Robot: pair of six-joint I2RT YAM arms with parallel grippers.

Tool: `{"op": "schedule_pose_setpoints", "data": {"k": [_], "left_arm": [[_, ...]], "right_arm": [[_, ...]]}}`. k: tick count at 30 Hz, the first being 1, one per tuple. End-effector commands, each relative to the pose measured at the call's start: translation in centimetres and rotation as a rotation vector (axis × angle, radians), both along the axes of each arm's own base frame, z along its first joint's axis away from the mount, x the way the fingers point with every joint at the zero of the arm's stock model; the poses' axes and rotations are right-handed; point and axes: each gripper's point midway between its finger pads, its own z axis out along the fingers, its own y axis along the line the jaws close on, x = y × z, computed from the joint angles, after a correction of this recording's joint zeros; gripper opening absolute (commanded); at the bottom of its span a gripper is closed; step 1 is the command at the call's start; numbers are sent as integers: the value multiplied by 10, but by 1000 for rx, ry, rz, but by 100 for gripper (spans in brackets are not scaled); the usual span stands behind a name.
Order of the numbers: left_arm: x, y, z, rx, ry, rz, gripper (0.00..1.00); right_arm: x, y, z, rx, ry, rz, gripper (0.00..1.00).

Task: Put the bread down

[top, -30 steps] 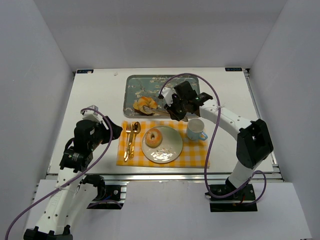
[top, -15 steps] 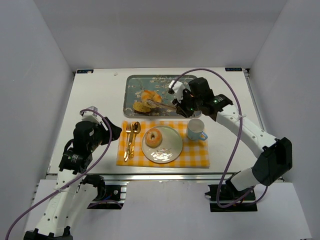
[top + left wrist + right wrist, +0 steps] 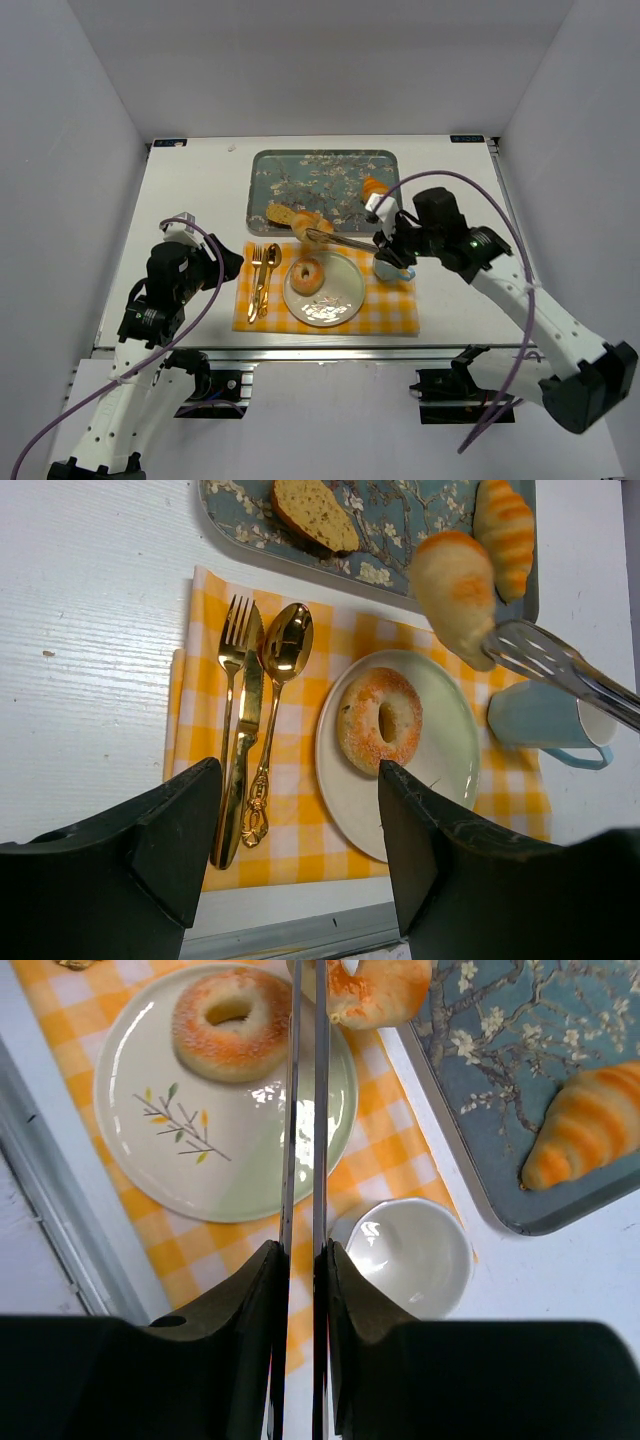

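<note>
The tongs are pinching the bread roll (image 3: 306, 226), and the white plate is open beside the bagel (image 3: 343, 287). My right gripper should keep lowering the roll there until it rests on the plate.
My right gripper (image 3: 393, 246) (image 3: 303, 1250) is shut on metal tongs (image 3: 345, 240) (image 3: 304, 1110). The tongs pinch a golden bread roll (image 3: 304, 223) (image 3: 385, 990) in the air over the far edge of the white plate (image 3: 338, 297) (image 3: 180, 1150). The roll also shows in the left wrist view (image 3: 455, 585). A sugared bagel (image 3: 307, 275) (image 3: 380, 720) lies on the plate. A bread slice (image 3: 282, 212) and a croissant (image 3: 375, 188) (image 3: 585, 1135) lie on the blue floral tray (image 3: 325, 175). My left gripper (image 3: 228, 263) (image 3: 298, 770) is open and empty, left of the placemat.
A yellow checked placemat (image 3: 392, 310) holds the plate, a light-blue cup (image 3: 392, 266) (image 3: 415, 1255) right of it and a gold fork, knife and spoon (image 3: 262, 275) (image 3: 250, 720) left of it. The cup sits right under my right wrist.
My right arm has drawn back from the tray toward the near right, carrying the roll in the tongs to the plate's far edge. The croissant now shows on the tray. The left arm has not moved.
</note>
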Motion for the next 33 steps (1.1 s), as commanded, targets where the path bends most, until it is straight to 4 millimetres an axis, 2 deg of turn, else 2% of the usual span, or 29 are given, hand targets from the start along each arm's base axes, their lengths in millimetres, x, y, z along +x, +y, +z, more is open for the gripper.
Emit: {"op": "schedule_pose_setpoints", "data": {"k": [1,2,3,7,9,13,16,19,20,23,26,29,33], "left_arm": [[0,1,9,-5,-18,6,73],[0,1,9,-3,-17,6,73],[1,1,9,-3,-17,6,73],[3,-1,9,-6,-20,-3,73],[4,-2,8,-9,-18,-6,73],[6,-4,7,-16,-22,-13,73],[7,-6,4,-18,-15,-19,73],[6,-5,6,-15,-15,-18,73],[6,-5,6,-13,-15,-16,73],[5,-4,3,-14,-12,-13,73],[3,-4,1,-18,-9,-13,73],[3,-3,0,-16,-6,-8,73],[3,-4,1,-14,-5,-11,73]], "right_arm": [[-22,-4,19,62,-46,62,0],[-29,-8,23,69,-58,67,0],[-37,-14,12,46,-32,72,0],[-58,-29,-6,4,17,84,0],[-66,-32,-9,7,24,88,0],[-71,-40,-28,-31,54,75,0],[-70,-41,-35,-42,57,76,0],[-72,-42,-44,-58,70,86,19],[-73,-42,-43,-60,71,89,28],[-75,-42,-40,-47,58,99,40],[-75,-41,-32,-28,35,104,47],[-74,-40,-26,-11,8,105,48],[-75,-38,-13,23,-34,111,43]]}}
